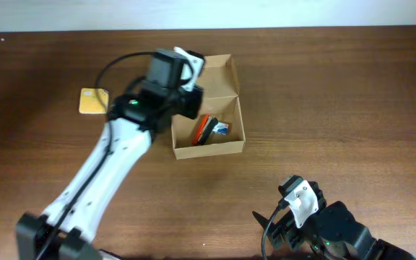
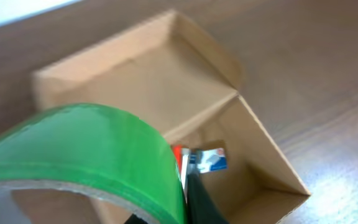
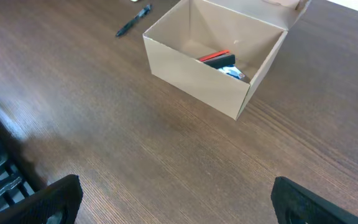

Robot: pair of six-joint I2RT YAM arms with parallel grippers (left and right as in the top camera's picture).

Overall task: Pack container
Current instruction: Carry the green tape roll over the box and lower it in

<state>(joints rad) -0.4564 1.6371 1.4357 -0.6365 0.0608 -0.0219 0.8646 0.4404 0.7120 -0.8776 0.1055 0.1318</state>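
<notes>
The green tape roll has room on the container's bottom around the packet, so the robot's left gripper goes on bringing the roll down there until it rests inside.
The container is a tan cardboard box standing open at mid-table, its flap lid laid back on the far side. Red and black items and a small blue-and-white packet lie on its floor. My left gripper hovers over the box's left rim. In the left wrist view my left gripper is shut on the wall of a green tape roll, above the container. My right gripper waits near the front edge. It stands open over bare wood, short of the container.
A flat yellow item lies left of the box, beside my left arm. A dark pen lies on the wood to the box's left in the right wrist view. The table is brown wood.
</notes>
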